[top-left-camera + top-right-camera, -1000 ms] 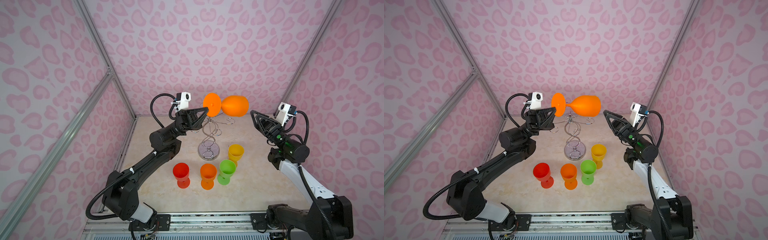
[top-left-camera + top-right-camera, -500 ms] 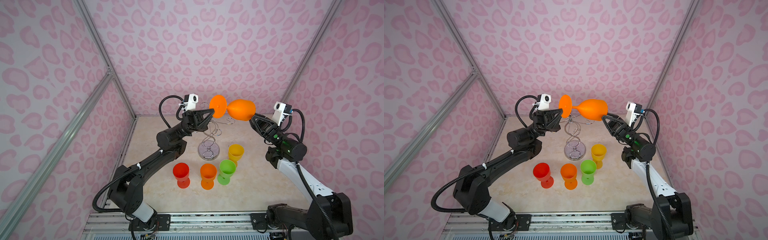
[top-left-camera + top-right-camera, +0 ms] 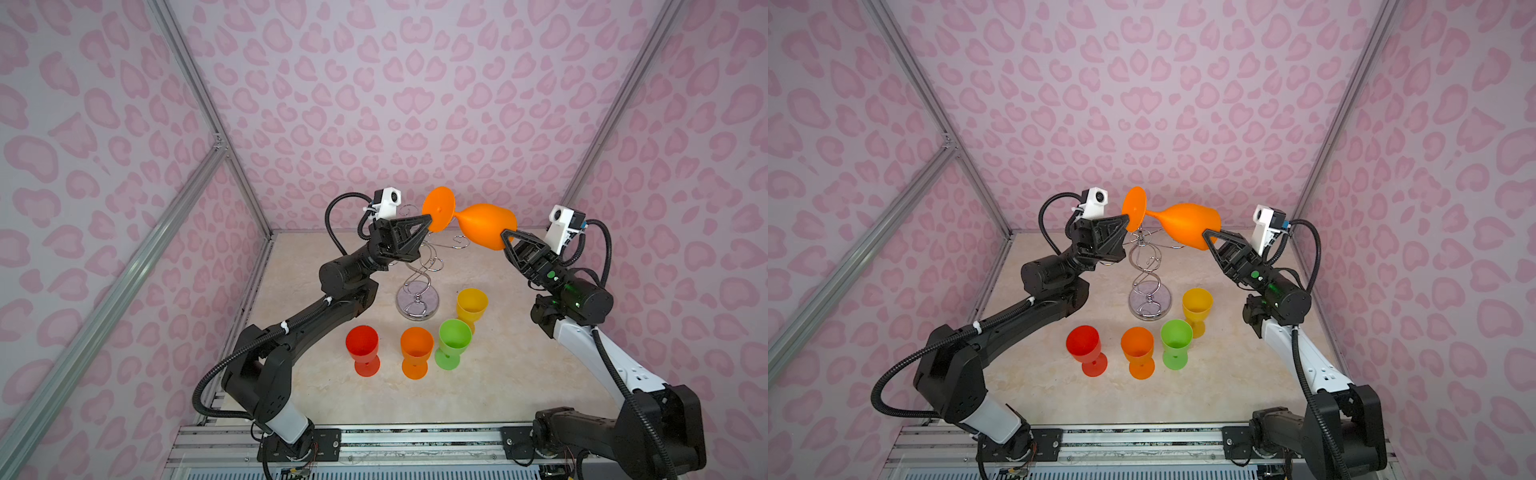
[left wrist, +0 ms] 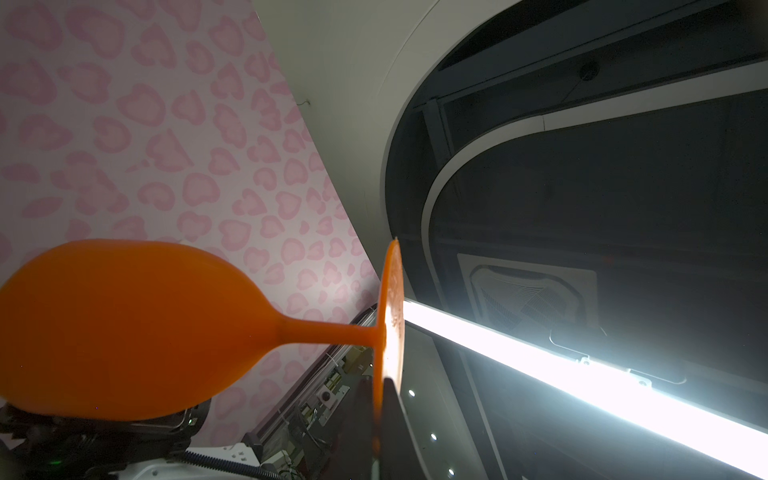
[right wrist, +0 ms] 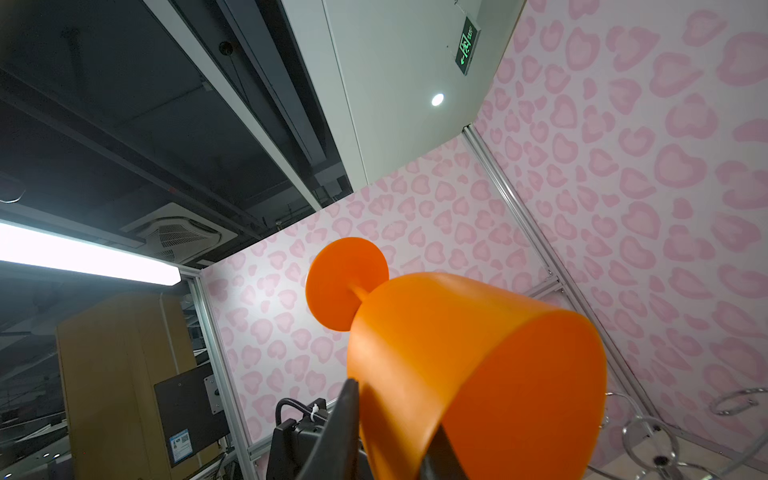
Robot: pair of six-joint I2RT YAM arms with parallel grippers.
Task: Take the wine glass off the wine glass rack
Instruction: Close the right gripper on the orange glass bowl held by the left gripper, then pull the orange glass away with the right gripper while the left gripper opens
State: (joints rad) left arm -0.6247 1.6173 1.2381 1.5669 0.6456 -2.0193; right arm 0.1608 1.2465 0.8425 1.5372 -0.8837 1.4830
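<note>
I should open my left gripper, because it is pinching the foot (image 3: 439, 205) the wine glass must stand on. My right gripper should stand the glass behind the yellow cup (image 3: 458, 291).
An orange wine glass (image 3: 484, 226) (image 3: 1187, 222) lies on its side in the air, just above the curled hooks of the chrome wine glass rack (image 3: 417, 303) (image 3: 1149, 305). My left gripper (image 3: 428, 218) (image 4: 376, 380) is shut on the edge of the glass's round foot. My right gripper (image 3: 506, 236) (image 5: 395, 405) has the wall of the bowl (image 5: 457, 353) at its rim between its parted fingers, one finger outside and one inside. The bowl (image 4: 124, 324) fills much of the left wrist view. Some rack hooks (image 5: 648, 436) show in the right wrist view.
On the table in front of the rack stand a red cup (image 3: 362, 343), an orange cup (image 3: 415, 345), a green cup (image 3: 454, 338) and a yellow cup (image 3: 471, 305). Pink patterned walls with metal frame bars close in the back and both sides.
The left gripper carried the glass to the right. The right gripper moved up to the bowl's mouth and put its fingers on either side of its rim.
</note>
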